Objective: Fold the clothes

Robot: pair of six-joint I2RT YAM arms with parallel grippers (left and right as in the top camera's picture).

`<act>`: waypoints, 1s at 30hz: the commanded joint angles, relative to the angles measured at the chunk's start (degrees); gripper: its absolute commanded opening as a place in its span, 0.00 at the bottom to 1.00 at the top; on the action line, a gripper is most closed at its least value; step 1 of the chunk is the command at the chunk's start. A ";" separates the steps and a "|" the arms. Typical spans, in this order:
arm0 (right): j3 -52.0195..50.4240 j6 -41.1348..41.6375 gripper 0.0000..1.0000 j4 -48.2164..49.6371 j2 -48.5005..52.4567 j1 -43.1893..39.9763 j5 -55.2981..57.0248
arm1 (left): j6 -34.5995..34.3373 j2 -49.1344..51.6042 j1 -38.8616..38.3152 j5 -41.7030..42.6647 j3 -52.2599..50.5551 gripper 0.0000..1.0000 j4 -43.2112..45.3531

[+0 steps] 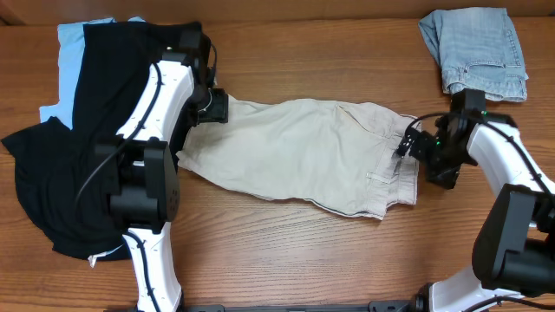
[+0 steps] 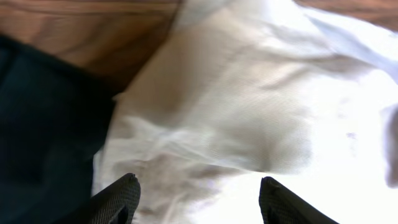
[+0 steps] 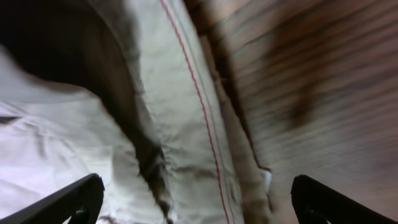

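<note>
I expect the cloth to sag into loose folds when I lift it, because soft wrinkles [image 2: 158, 138] run along the slack edge of the beige shorts [image 2: 239, 102].
The beige shorts [image 1: 312, 156] lie spread across the middle of the table, waistband to the right. My left gripper [image 1: 214, 106] is open at their upper left leg hem; its wrist view shows the beige cloth [image 2: 249, 118] between the open fingers [image 2: 199, 199]. My right gripper [image 1: 416, 146] is open at the waistband's right edge; its wrist view shows the waistband with a red stitch line [image 3: 186, 124] between the wide-open fingers [image 3: 196, 202]. A black garment [image 1: 78, 156] and a light blue one [image 1: 74, 48] lie at the left. Faded denim [image 1: 475, 50] lies at the back right.
The black garment [image 2: 43, 137] lies right beside the shorts' left edge under my left arm. The wooden table [image 1: 286, 260] shows bare in front of the shorts and behind them.
</note>
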 commanded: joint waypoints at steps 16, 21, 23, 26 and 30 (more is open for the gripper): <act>-17.99 6.45 0.73 27.12 0.33 8.74 -12.31 | 6.03 0.13 -0.20 2.45 -7.89 0.63 5.86; -17.97 8.94 0.09 32.59 0.33 11.54 -13.99 | 3.52 0.13 -0.17 2.45 -10.60 0.61 8.90; -17.92 8.94 0.04 34.21 0.33 11.47 -15.15 | 2.80 0.13 -0.20 2.69 -10.51 0.62 9.68; -17.31 8.94 0.04 35.21 0.17 9.94 -16.72 | 2.67 0.13 -0.17 4.39 -9.31 0.63 10.05; -14.10 7.39 0.04 29.90 -0.74 5.25 -18.75 | 2.69 0.07 -0.09 5.70 -5.31 0.64 7.26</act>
